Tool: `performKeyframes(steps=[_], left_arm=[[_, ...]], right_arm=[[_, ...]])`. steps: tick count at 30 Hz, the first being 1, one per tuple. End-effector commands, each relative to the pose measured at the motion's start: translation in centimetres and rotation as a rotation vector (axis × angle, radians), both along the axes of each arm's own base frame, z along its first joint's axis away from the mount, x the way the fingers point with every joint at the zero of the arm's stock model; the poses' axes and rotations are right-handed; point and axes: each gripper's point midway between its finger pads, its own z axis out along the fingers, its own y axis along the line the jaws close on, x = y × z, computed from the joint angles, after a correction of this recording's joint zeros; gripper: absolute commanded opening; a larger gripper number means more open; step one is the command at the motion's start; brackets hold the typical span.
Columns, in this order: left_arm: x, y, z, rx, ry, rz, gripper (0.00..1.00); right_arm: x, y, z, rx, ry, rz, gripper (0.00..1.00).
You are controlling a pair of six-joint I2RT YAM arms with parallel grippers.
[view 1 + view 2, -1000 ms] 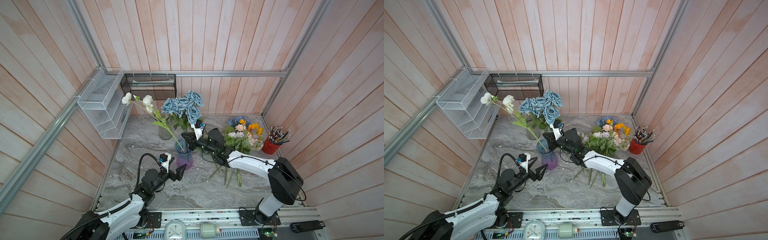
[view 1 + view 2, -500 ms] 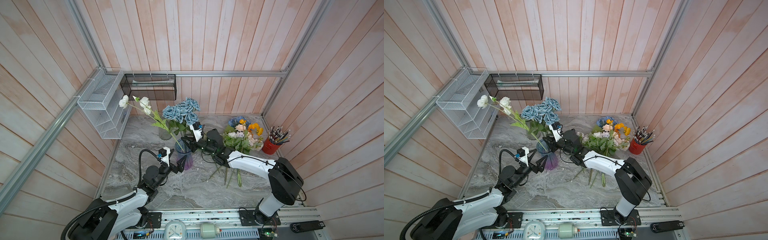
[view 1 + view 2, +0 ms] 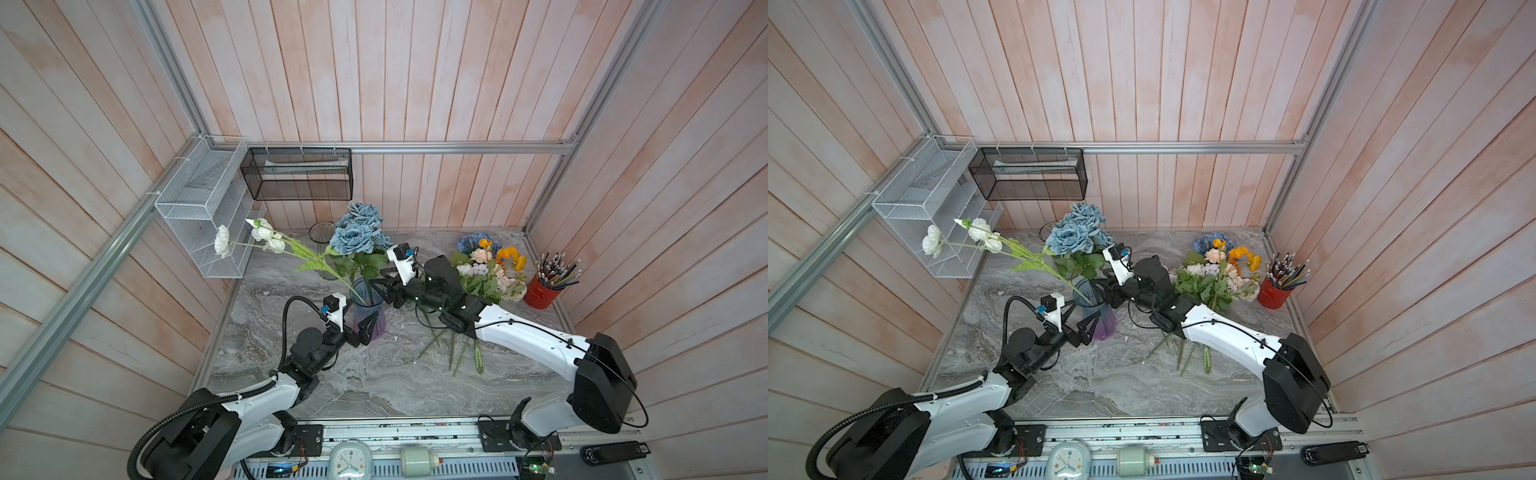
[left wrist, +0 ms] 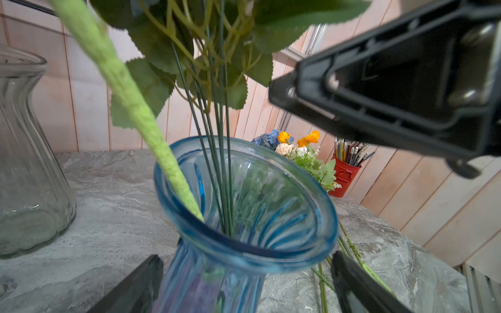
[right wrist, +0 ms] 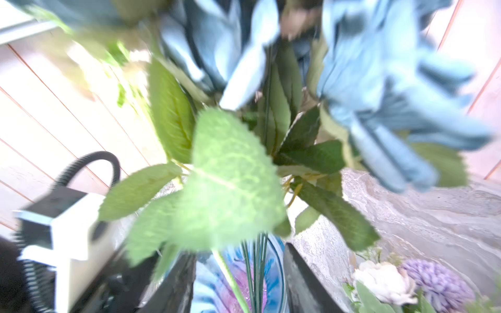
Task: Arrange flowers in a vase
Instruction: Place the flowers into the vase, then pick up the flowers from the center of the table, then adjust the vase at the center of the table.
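The white flower stem [image 3: 310, 254] leans far over the rim of the unheld vase. My right gripper should back away, and my left gripper should hold the vase's neck [image 3: 369, 308].
A blue-and-purple glass vase [image 3: 369, 312] [image 3: 1098, 309] [image 4: 244, 216] [image 5: 230, 284] stands mid-table. In it are dusty-blue roses [image 3: 356, 232] [image 3: 1077, 230] [image 5: 379, 81] and a white flower stem [image 3: 266, 237] [image 3: 980, 232] that leans far left. My left gripper [image 3: 365, 328] [image 3: 1090, 326] [image 4: 244, 284] is open, one finger on each side of the vase's neck, apart from the glass. At the rim, my right gripper [image 3: 384, 289] [image 3: 1109, 291] [image 5: 240, 281] is open with the thin rose stems loose between its jaws. More flowers [image 3: 486, 266] [image 3: 1221, 270] lie in a pile to the right.
An empty clear glass vase [image 3: 321, 232] [image 4: 27, 162] stands behind the blue one. A red cup of pencils [image 3: 542, 293] [image 3: 1273, 293] sits at the right wall. A white wire shelf [image 3: 199, 208] and a black mesh basket [image 3: 299, 178] hang on the walls.
My right gripper has opened off the rose stems. The left gripper has moved up to the vase and now straddles it. The white flowers have tipped lower to the left.
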Motion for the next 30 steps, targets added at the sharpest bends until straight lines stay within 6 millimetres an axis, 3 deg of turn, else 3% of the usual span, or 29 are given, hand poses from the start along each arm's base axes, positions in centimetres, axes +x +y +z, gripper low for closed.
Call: performKeyframes(steps=[1,5,9,14,19,22,30], left_arm=[[0.5,-0.7,1.2,0.005,-0.045,-0.006,0.97],[1.0,-1.0,1.2,0.003,-0.050,0.003,0.95],[1.5,-1.0,1.0,0.007,-0.049,0.019,0.93],[1.9,-1.0,0.4,0.022,-0.042,0.035,0.91],[2.3,-0.7,0.3,0.026,-0.047,0.062,0.91],[2.5,-0.8,0.3,0.029,-0.053,0.063,0.92],[3.0,-1.3,-0.2,0.027,-0.059,0.058,0.93]], right_arm=[[-0.6,-1.7,-0.8,-0.071,0.016,-0.042,0.52],[-0.5,-4.5,-1.4,-0.122,0.035,-0.108,0.52],[0.5,-8.4,-3.3,-0.141,0.123,-0.208,0.51],[2.0,-13.8,-7.2,-0.155,0.257,-0.357,0.51],[2.7,-17.0,-10.7,-0.155,0.366,-0.446,0.50],[2.7,-17.2,-12.2,-0.163,0.403,-0.446,0.49],[3.1,-15.2,-16.0,-0.241,0.508,-0.371,0.48]])
